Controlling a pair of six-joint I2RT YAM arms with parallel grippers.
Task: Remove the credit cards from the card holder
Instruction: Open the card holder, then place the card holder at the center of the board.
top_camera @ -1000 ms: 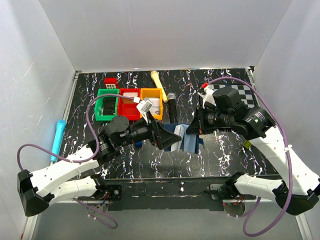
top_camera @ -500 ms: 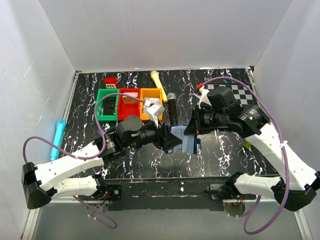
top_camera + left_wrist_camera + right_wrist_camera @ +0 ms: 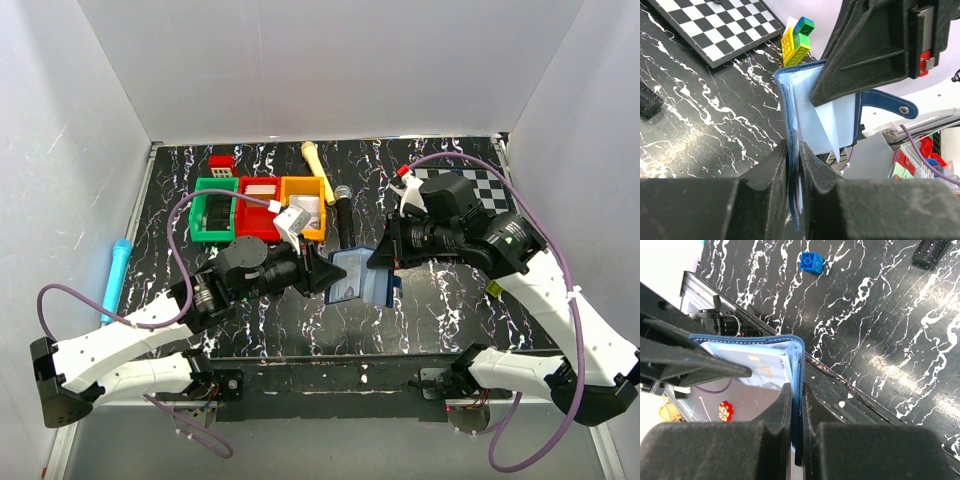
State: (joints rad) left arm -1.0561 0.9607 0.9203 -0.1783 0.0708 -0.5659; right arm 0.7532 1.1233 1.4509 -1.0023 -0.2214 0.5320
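Note:
My two grippers are pinching the flaps of the hanging card holder (image 3: 362, 276), so next I put it down open on the black tabletop (image 3: 340, 325) and push on its sleeves with my right gripper.
The navy card holder (image 3: 362, 280) hangs open above the middle of the table, between both grippers. My left gripper (image 3: 325, 273) is shut on its left flap. In the left wrist view the fingers (image 3: 775, 165) pinch the blue edge of the card holder (image 3: 788, 110), with a pale credit card (image 3: 815, 125) edge between them too. My right gripper (image 3: 383, 258) is shut on the other half. In the right wrist view the card holder (image 3: 747, 339) runs left from the gripper (image 3: 797, 390), and a pale credit card (image 3: 760, 365) with gold marks shows inside.
Green (image 3: 213, 215), red (image 3: 259, 205) and orange (image 3: 303, 205) bins stand at the back left, with a black microphone (image 3: 343, 210) beside them. A chessboard (image 3: 470, 180) lies back right and a cyan marker (image 3: 117, 275) far left. A small blue brick (image 3: 811, 262) lies on the table.
My left gripper went from wide open to shut on the card holder's left flap. The holder now spreads open with its pale face up. The right gripper stayed shut.

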